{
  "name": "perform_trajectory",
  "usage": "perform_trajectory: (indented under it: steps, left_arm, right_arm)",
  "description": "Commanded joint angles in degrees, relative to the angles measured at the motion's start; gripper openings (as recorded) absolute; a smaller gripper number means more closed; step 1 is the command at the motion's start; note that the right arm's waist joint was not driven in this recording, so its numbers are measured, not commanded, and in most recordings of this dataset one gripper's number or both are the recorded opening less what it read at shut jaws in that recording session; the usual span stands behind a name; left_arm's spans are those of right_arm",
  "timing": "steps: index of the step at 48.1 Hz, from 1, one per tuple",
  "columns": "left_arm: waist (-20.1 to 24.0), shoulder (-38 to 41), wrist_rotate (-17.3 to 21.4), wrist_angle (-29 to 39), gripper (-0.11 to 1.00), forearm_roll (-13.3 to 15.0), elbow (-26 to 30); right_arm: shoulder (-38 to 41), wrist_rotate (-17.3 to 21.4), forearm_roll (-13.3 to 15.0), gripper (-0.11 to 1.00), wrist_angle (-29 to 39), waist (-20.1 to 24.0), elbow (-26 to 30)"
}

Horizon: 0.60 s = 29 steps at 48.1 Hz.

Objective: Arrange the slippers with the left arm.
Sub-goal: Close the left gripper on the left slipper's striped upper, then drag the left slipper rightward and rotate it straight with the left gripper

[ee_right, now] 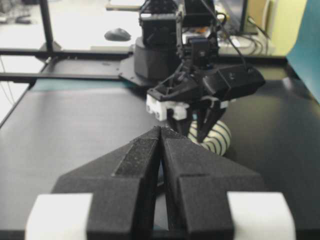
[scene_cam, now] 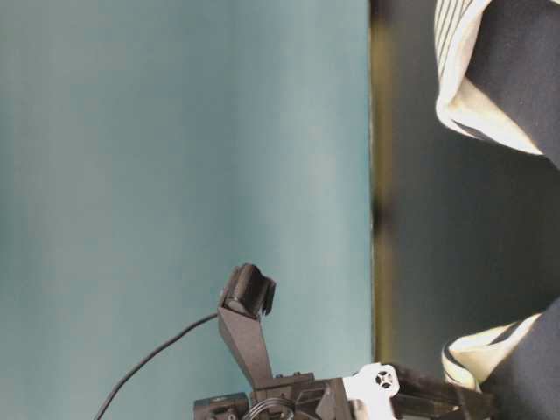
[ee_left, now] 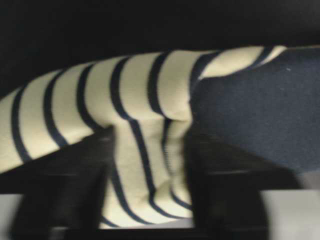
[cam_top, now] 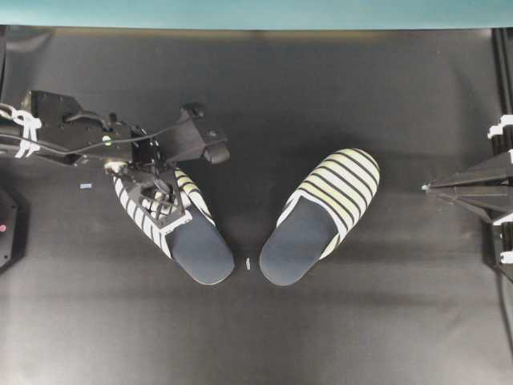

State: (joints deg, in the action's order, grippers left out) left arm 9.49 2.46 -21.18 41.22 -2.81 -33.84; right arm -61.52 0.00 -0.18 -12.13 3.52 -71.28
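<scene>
My left gripper should turn the held slipper's toe [cam_top: 124,184] inward to point straight before it takes the other slipper, because the toe slants away from the other slipper.
Two striped slippers lie on the black table, heels toward each other. The left slipper [cam_top: 200,245] points up-left and the right slipper [cam_top: 321,212] points up-right. My left gripper [cam_top: 156,196] is over the left slipper's toe, shut on a pinched fold of its cream and black striped upper [ee_left: 145,150]. The dark fingers [ee_left: 75,175] press either side of the fold, with the navy insole [ee_left: 250,110] beside them. My right gripper [cam_top: 426,188] is shut and empty at the right edge, well away from the slippers. It also shows in the right wrist view [ee_right: 160,129], pointing toward the left arm [ee_right: 210,85].
A small light blue scrap [cam_top: 86,186] lies left of the held slipper. A small white scrap [cam_top: 248,263] lies between the two heels. A teal backdrop [cam_top: 256,12] runs along the far edge. A black device [cam_top: 6,224] sits at the left edge.
</scene>
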Motion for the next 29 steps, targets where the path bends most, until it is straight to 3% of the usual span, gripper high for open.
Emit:
perform_trajectory:
  steps: [1, 7, 19, 29]
  left_arm:
    - [-0.1, -2.1, 0.6, -0.2, 0.27, -0.3, 0.6]
    - [-0.1, -4.9, 3.8, 0.2, 0.02, -0.3, 1.2]
    - [0.4, -10.5, 13.2, 6.5, 0.01, -0.7, 7.8]
    - [2.7, -9.4, 15.7, 6.5, 0.01, -0.7, 11.5]
  right_arm:
    - [0.3, 0.3, -0.1, 0.00, -0.4, 0.0, 0.2]
    - [0.3, 0.3, -0.1, 0.00, -0.4, 0.0, 0.2]
    - [-0.3, 0.4, -0.1, 0.00, -0.3, 0.0, 0.2]
    - [-0.6, 0.4, -0.1, 0.00, -0.2, 0.0, -0.4]
